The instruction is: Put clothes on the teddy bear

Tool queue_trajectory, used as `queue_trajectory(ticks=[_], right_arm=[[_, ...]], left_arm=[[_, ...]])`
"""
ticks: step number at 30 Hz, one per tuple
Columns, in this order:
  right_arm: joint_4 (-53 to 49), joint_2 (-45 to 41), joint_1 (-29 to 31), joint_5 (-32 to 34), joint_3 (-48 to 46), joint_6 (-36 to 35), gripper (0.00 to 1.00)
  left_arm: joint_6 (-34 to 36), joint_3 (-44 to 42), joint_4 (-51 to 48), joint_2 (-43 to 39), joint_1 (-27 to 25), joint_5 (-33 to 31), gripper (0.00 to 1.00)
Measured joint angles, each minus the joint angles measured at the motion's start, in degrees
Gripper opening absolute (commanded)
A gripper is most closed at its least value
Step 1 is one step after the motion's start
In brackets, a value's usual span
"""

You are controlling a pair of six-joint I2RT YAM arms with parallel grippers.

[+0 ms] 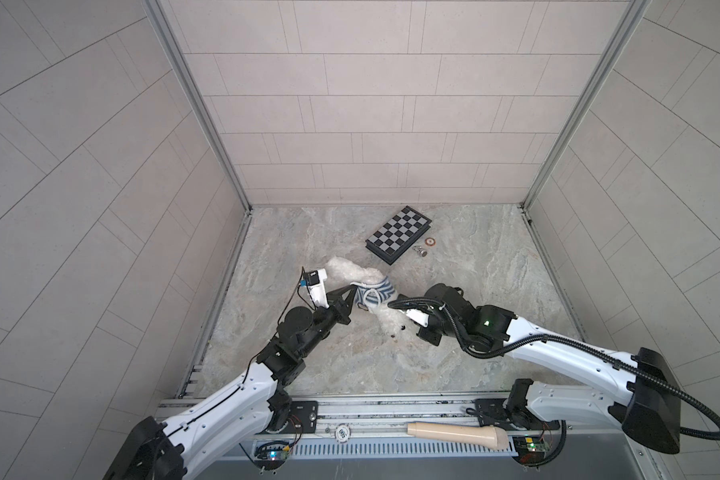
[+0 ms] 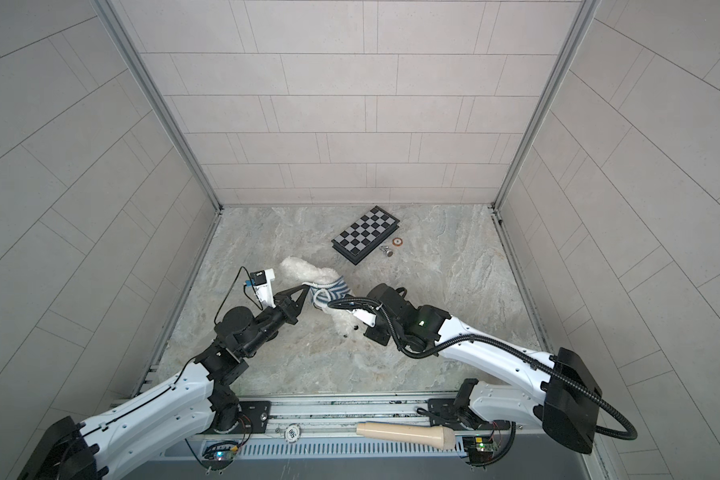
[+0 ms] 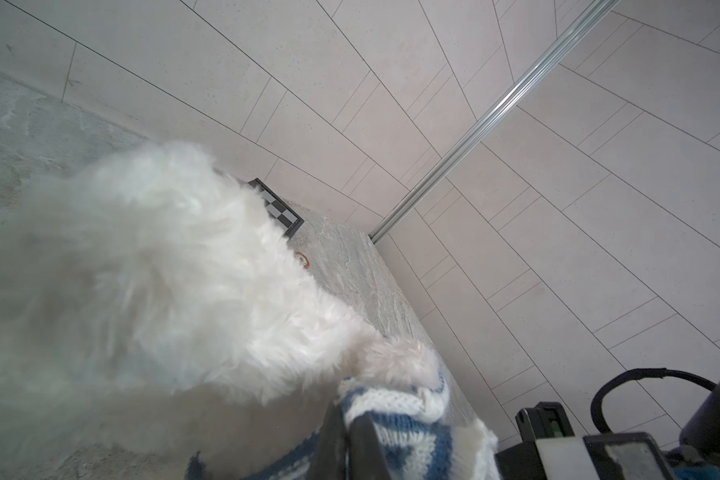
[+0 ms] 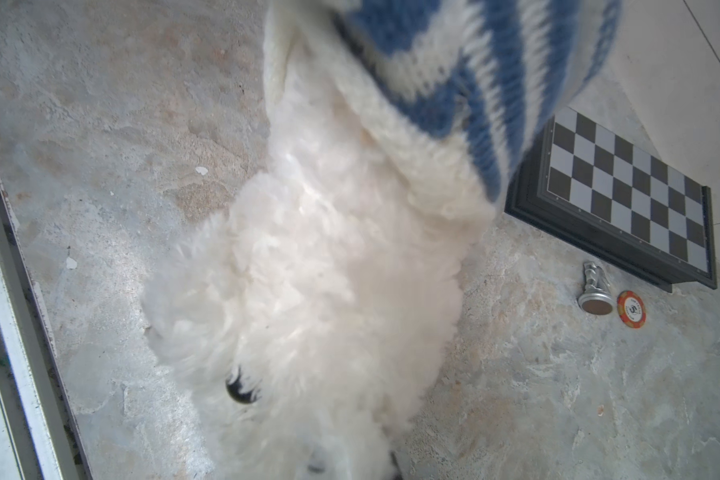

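I should straighten the teddy bear first, because it lies at a slant with its shirt bunched up (image 1: pixel 374 289), and then move my left gripper to the hem (image 1: pixel 362 283) by the bear's legs.
The fluffy white teddy bear (image 1: pixel 348 269) lies slantwise between both arms, its head (image 4: pixel 308 291) at the near end, with a black eye (image 4: pixel 240 388) showing. A blue-and-white striped knitted shirt (image 1: pixel 373 293) is bunched round its middle. My left gripper (image 1: pixel 355 291) is shut on the shirt's white ribbed hem (image 3: pixel 387 401), and a furry limb (image 3: pixel 395 361) pokes out just beyond it. My right gripper (image 1: pixel 406 328) is buried in the fur of the head. It is shut there, and only a dark fingertip (image 4: pixel 393 461) shows.
A black-framed chessboard (image 1: pixel 400 235) lies at the back of the marble table (image 1: pixel 495 270), with a silver chess piece (image 1: pixel 420 250) and an orange poker chip (image 1: pixel 431 242) beside it. A beige handle-like tool (image 1: pixel 458 434) rests on the front rail. Tiled walls close in three sides.
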Motion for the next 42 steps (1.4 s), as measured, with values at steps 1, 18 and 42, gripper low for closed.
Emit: queue_trajectory(ticks=[1,18,42], right_arm=[[-0.5,0.8,0.5,0.7,0.2,-0.4,0.0],[0.7,3.0,7.9,7.8,0.7,-6.0,0.0],[4.1,-6.3,10.7,17.0,-4.2,-12.1,0.0]], left_arm=[[0.0,0.0,0.7,0.8,0.0,0.9,0.0],[-3.3,-0.5,7.4,0.3,0.3,5.1,0.0],[9.4,3.4,-16.9,-4.8,-6.0,6.2,0.37]])
